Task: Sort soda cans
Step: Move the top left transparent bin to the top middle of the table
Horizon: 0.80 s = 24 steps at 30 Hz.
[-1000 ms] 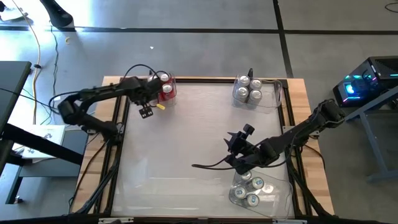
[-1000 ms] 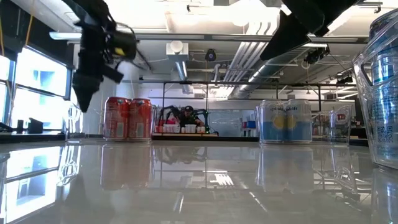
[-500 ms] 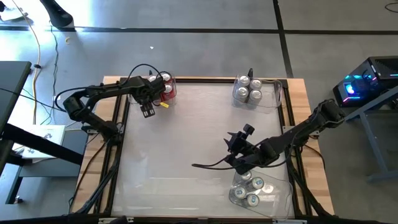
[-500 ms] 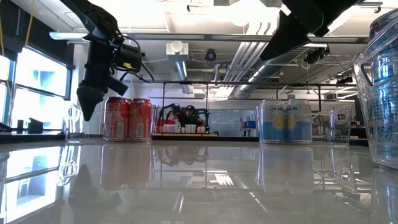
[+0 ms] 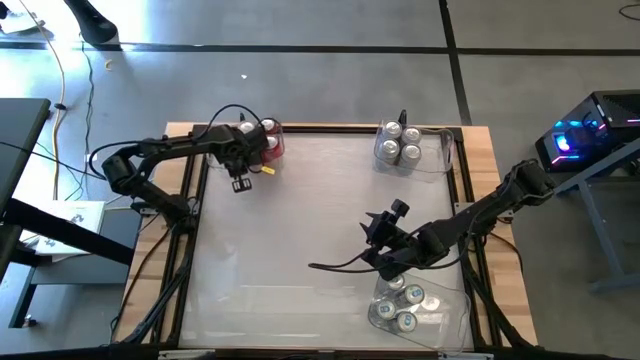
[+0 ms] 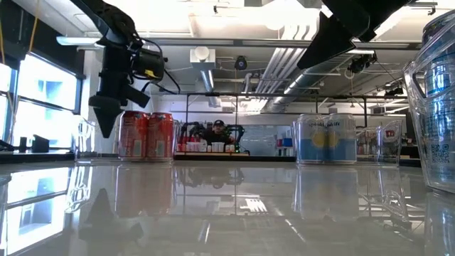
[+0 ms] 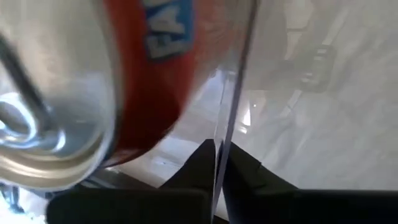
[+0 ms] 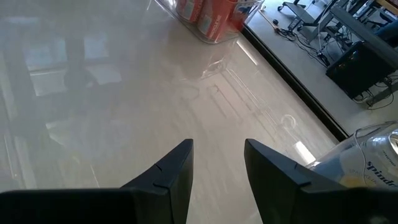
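My left gripper should keep drawing the red cans' bin toward the open tabletop (image 5: 295, 205) until it stands clear of the frame, since both fingers grip its clear side (image 7: 231, 102).
Red soda cans (image 5: 266, 142) stand in a clear bin (image 5: 277, 128) at the table's far left. My left gripper (image 5: 240, 183) points down at that bin's near left corner, shut on its clear wall, with one red can (image 7: 143, 74) close beside it. Seen from table height, it hangs just left of the red cans (image 6: 146, 135). My right gripper (image 8: 217, 165) hovers open over the table's right middle (image 5: 380, 228) with nothing between its fingers. Silver cans (image 5: 400, 143) fill a far right bin. More cans (image 5: 405, 303) sit in a near right bin. My left gripper has the bin's thin clear wall (image 7: 231, 118) between its two shut fingers, near a corner of the bin. The fingers come from above, pointing down, one on each face of the wall. The bin stands on the table.
The wide glossy tabletop (image 5: 300, 240) between the three bins lies bare. A raised black frame (image 5: 330, 128) runs around the table. The near right bin (image 6: 434, 107) looms large at table height. A loose black cable (image 5: 335, 266) trails by the right arm.
My left gripper has sunk a little beside the red cans' bin, rolled slightly, and shut from wide open. The bin and cans have stayed where they were.
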### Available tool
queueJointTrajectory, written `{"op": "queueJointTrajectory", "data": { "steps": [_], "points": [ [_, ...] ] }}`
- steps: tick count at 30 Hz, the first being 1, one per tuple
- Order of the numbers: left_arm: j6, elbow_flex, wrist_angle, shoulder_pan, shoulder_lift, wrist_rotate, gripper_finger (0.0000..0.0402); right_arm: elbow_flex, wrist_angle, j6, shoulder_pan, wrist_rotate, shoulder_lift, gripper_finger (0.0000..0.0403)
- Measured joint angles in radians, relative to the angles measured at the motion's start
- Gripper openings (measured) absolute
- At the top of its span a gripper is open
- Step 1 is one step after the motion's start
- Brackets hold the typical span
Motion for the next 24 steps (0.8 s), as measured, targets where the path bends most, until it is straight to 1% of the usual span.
{"op": "queueJointTrajectory", "data": {
  "steps": [2, 10, 16, 24],
  "points": [
    [0.003, 0.0, 0.005, -0.019, 0.0, 0.003, 0.0005, 0.0, 0.0, 0.0, 0.0, 0.0, 0.0, 0.0139],
    [0.003, 0.0, 0.011, -0.07, 0.0, 0.021, 0.0003, 0.0, 0.001, 0.0, 0.0, 0.0, 0.0, 0.0139],
    [0.006, 0.001, 0.013, -0.131, 0.0, 0.032, 0.0001, 0.0, 0.006, 0.0, 0.0, -0.002, 0.0, 0.0139],
    [-0.012, 0.001, 0.016, -0.222, 0.0, 0.046, 0.0001, 0.0, 0.103, -0.11, -0.041, -0.106, 0.0, 0.0139]
  ]
}}
